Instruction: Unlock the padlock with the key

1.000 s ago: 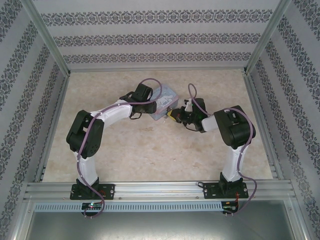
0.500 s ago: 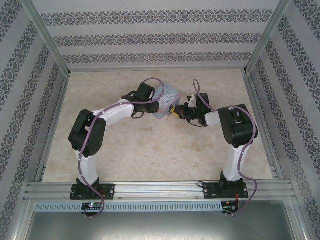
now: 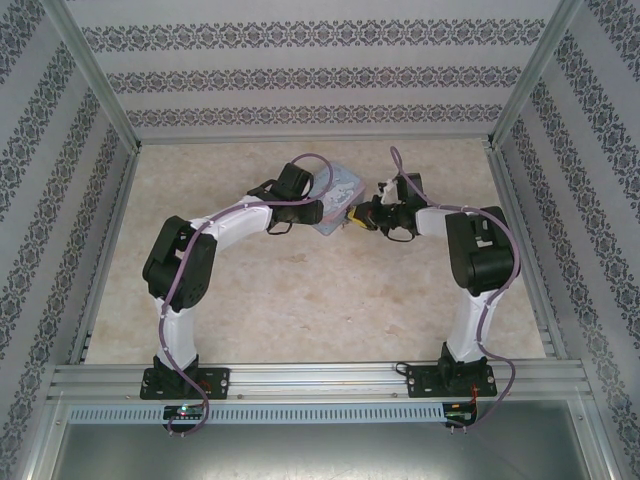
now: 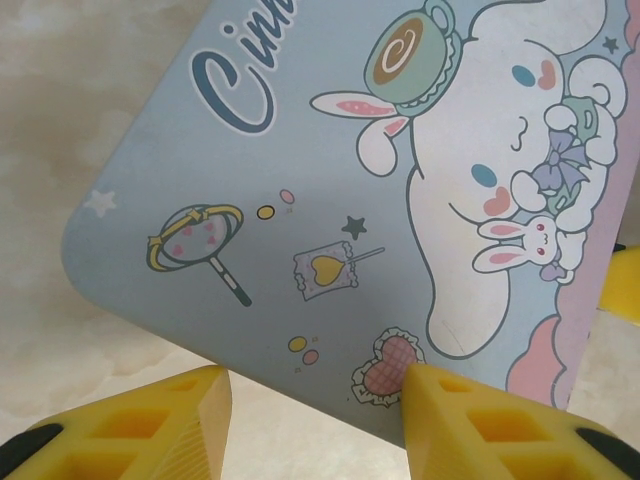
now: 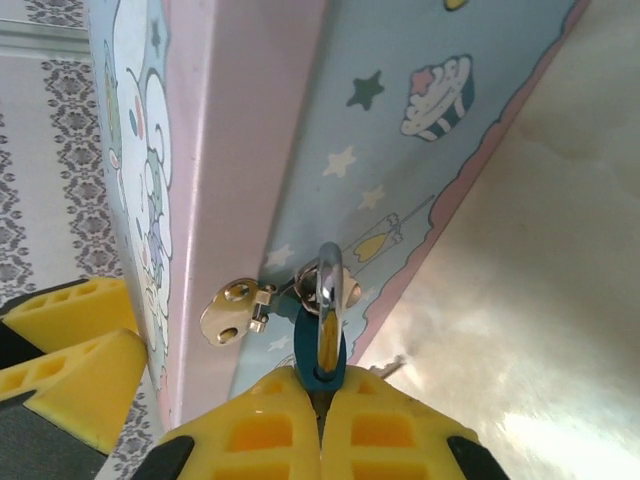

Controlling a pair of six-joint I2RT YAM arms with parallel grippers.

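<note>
The silvery shackle (image 5: 329,268) is hooked through the gold hasp. My right gripper should gently move the blue padlock (image 5: 310,350) back toward the tin and turn it so the shackle comes free.
The blue padlock (image 5: 305,342) hangs by its silvery shackle (image 5: 330,290) from the gold hasp (image 5: 232,312) on the side of the light-blue cartoon tin (image 5: 400,130). My right gripper (image 5: 322,378) is shut on the padlock's body. A thin grey sliver that looks like the key (image 5: 390,367) pokes out beside the right finger; what it rests on is hidden. My left gripper (image 4: 315,385) is open over the tin (image 4: 300,180), one fingertip (image 4: 418,385) on the printed lid and the other at its edge. From above, the tin (image 3: 342,186) sits tilted between both grippers.
The beige table (image 3: 300,290) spreads toward the arm bases. Patterned walls (image 3: 320,80) and metal frame posts enclose the back and sides. My left gripper's yellow fingers (image 5: 70,350) show at the lower left of the right wrist view.
Both grippers and the tin have moved away from the arm bases, toward the back wall. The tin has tilted further. My right grip looks unchanged.
</note>
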